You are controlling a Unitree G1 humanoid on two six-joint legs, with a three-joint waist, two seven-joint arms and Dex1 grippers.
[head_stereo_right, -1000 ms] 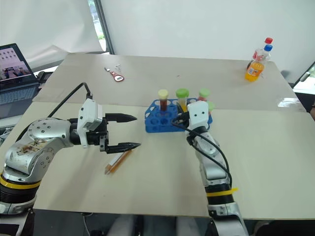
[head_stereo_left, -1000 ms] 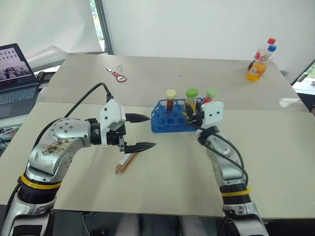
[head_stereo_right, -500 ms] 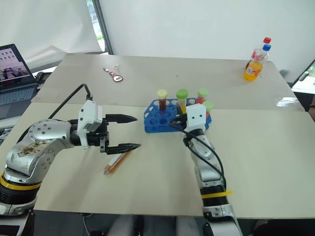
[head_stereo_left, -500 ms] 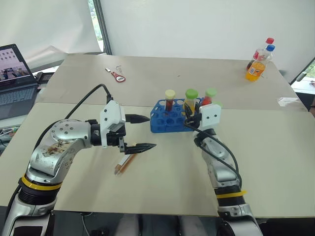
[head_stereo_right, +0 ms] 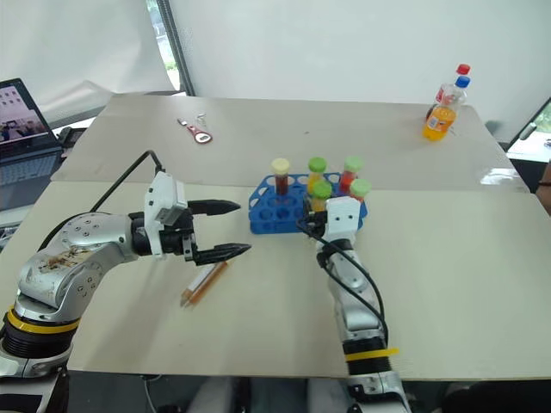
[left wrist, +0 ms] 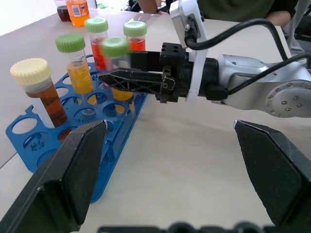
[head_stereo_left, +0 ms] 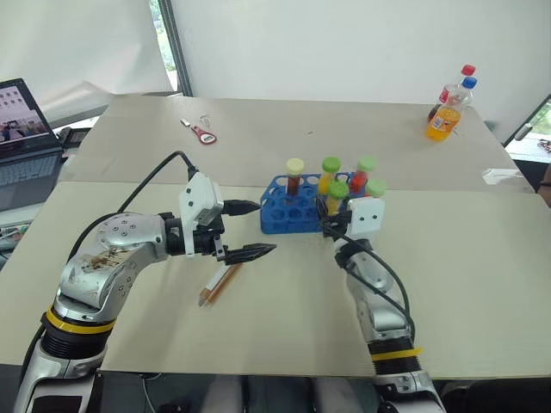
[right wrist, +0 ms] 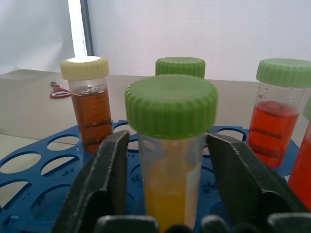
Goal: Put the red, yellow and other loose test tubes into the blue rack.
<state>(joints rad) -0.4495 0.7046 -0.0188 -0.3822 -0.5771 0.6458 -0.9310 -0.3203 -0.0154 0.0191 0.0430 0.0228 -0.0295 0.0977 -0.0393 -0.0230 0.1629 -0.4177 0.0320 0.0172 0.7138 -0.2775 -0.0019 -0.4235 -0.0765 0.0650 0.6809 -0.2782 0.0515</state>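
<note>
The loose orange tube is out of line with my open left gripper, which points level past it toward the blue rack [head_stereo_left: 288, 215]. Next, my left gripper pulls back, tips down and takes the tube [head_stereo_left: 221, 284].
The blue rack [head_stereo_left: 288, 213] stands mid-table with several capped tubes upright in it. My right gripper [right wrist: 168, 137] is at the rack's near right side. Its fingers [right wrist: 112, 170] stand on either side of a green-capped yellow tube [right wrist: 170, 160], with a thin gap on each side, and the tube stands in a rack hole. A cream-capped brown tube [head_stereo_left: 295, 173] and green-capped red tubes [right wrist: 274, 124] stand around it. My left gripper [head_stereo_left: 267, 227] hangs open and empty, left of the rack. Below it a loose orange tube [head_stereo_left: 219, 283] lies on the table.
Two drink bottles [head_stereo_left: 448, 114] stand at the far right corner. A red-handled tool [head_stereo_left: 201, 131] lies at the far left, and a laptop [head_stereo_left: 24, 129] sits off the left edge. The cable of my left arm [head_stereo_left: 151, 176] arcs above the table.
My right gripper has sunk a little with the green-capped yellow tube, which now sits lower in the rack, and its fingers have parted from it. The left gripper stayed in place.
</note>
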